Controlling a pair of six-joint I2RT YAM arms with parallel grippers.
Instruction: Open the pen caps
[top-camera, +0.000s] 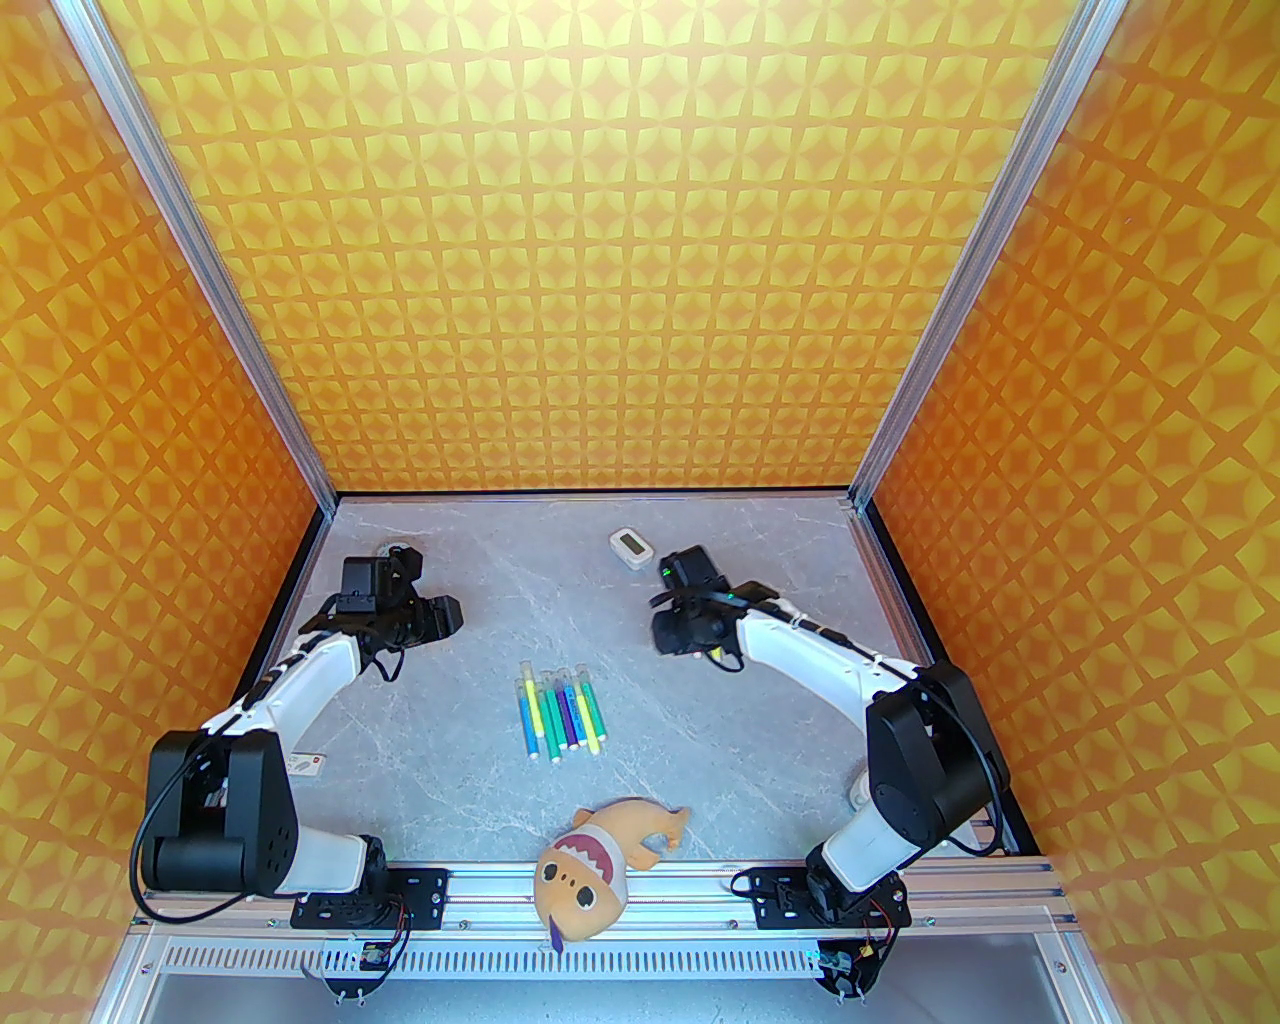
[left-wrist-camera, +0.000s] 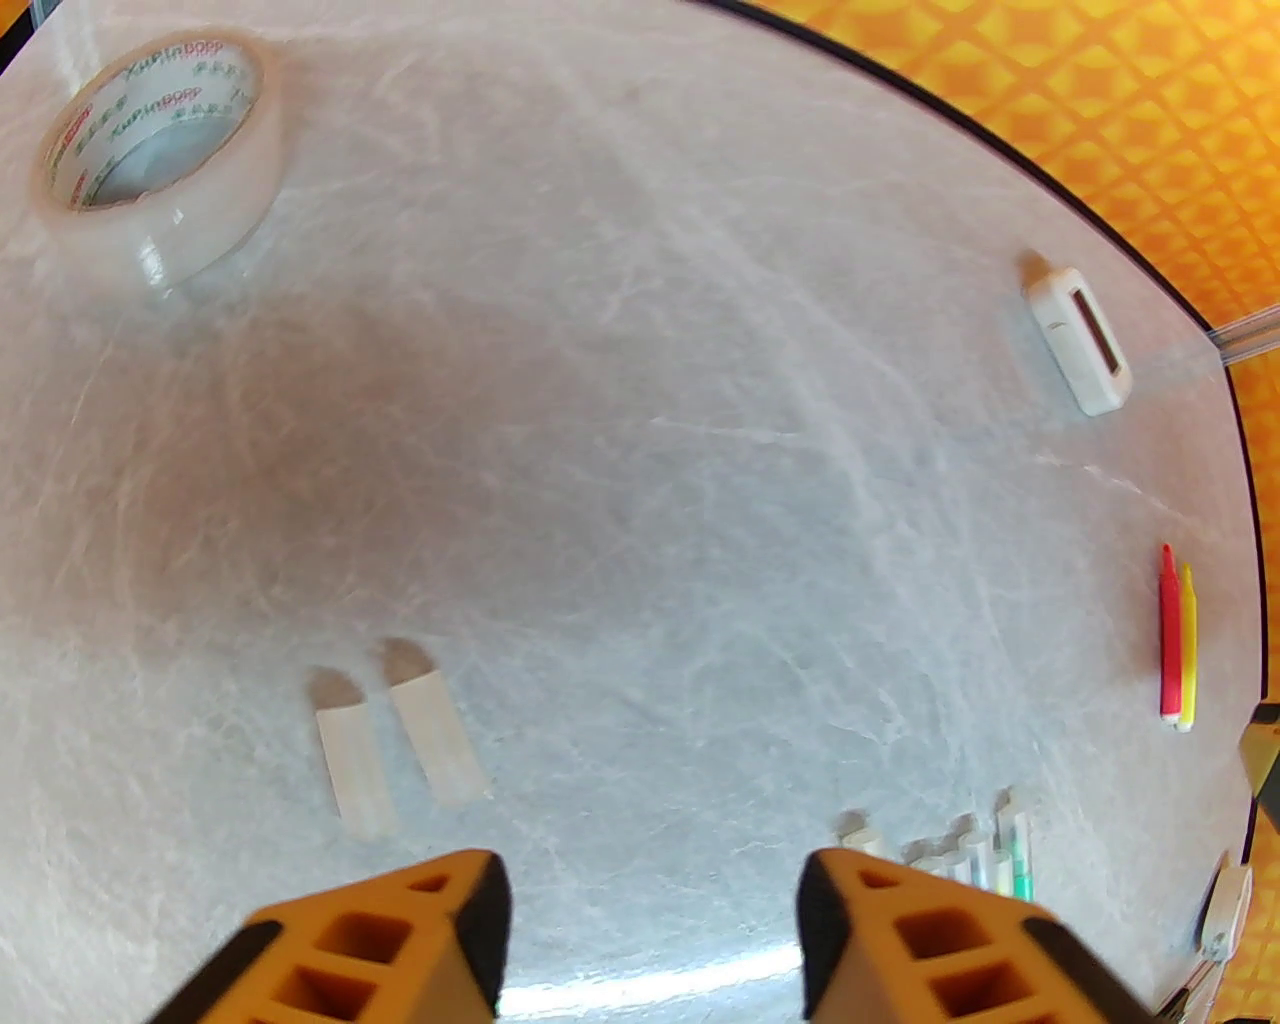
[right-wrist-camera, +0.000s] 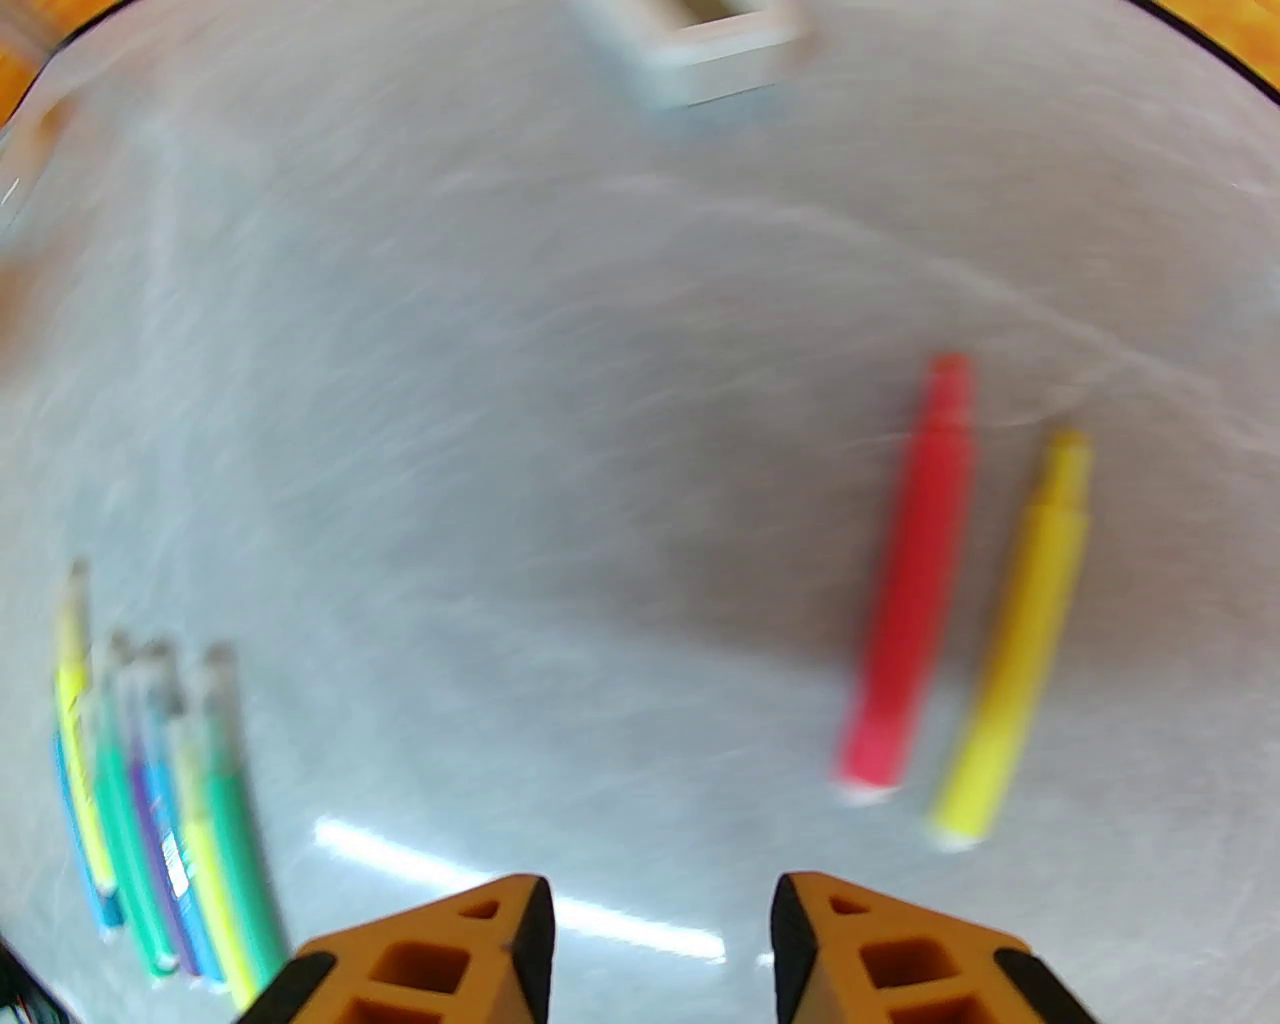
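The outermost green pen is capped and its free side faces the robot's right gripper, so that gripper should keep moving toward the pen's body and close there.
Several pens with yellow, green, blue and purple barrels lie side by side mid-table, their pale pen caps at the far ends. In the left wrist view two loose pen caps lie on the table just ahead of my left gripper, whose jaws stand open and hold nothing. A red pen and a yellow pen lie uncapped ahead and to the right of my right gripper, also open and holding nothing. From above, the left gripper sits left of the pens and the right gripper to their right.
A clear tape roll lies at the far left. A small white device sits near the back wall. An orange plush shark rests on the table's near edge between the arm bases. Patterned walls close in the sides.
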